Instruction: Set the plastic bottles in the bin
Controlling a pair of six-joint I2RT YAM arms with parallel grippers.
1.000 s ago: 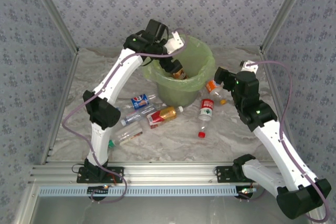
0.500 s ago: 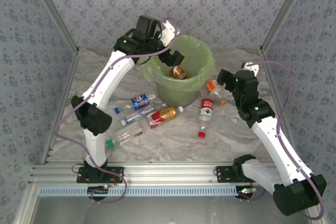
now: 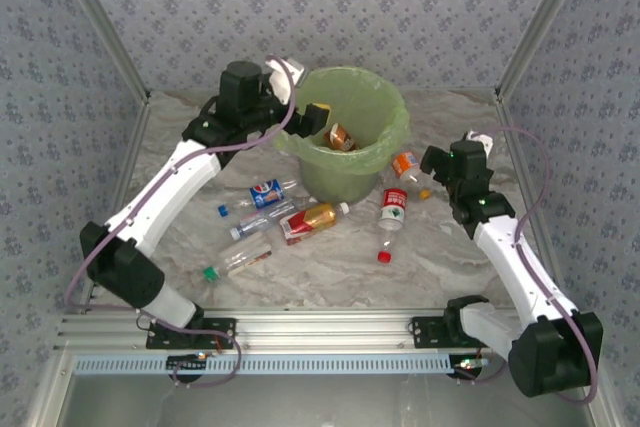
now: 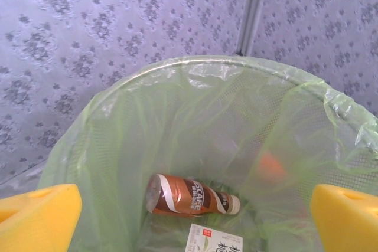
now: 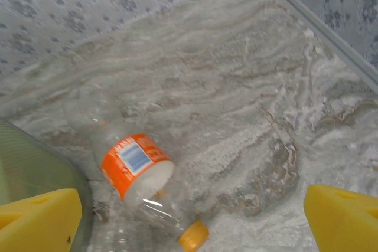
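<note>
The side of the bin is separated from the orange-labelled bottle's clear end (image 5: 97,115) by a gap (image 5: 72,141), so I should keep lowering my right gripper until its open fingers straddle that end.
The pale green bin (image 3: 392,119) stands at the back centre. A brown-labelled bottle (image 3: 340,137) lies inside it, and the left wrist view shows that brown bottle (image 4: 189,196) on the bag lining beside a white-labelled item (image 4: 215,241). My left gripper (image 3: 312,119) hangs open at the bin's left rim, holding nothing. My right gripper (image 3: 432,161) is open above an orange-labelled bottle (image 3: 405,164). That clear orange-labelled bottle (image 5: 133,160) with its orange cap (image 5: 194,235) lies on the table, below and to the left of the right gripper (image 5: 38,219). Several more bottles lie in front of the bin.
On the table lie a blue-labelled bottle (image 3: 265,192), a clear one (image 3: 262,223), an amber red-labelled one (image 3: 315,217), a red-and-white-labelled red-capped one (image 3: 393,209) and a green-capped one (image 3: 235,262). The bin's wall (image 5: 29,169) is left of the right gripper. Patterned walls enclose the table.
My left gripper has drawn back from inside the bin to its left rim, leaving the brown bottle in the bin. The right arm has moved lower and a little sideways.
</note>
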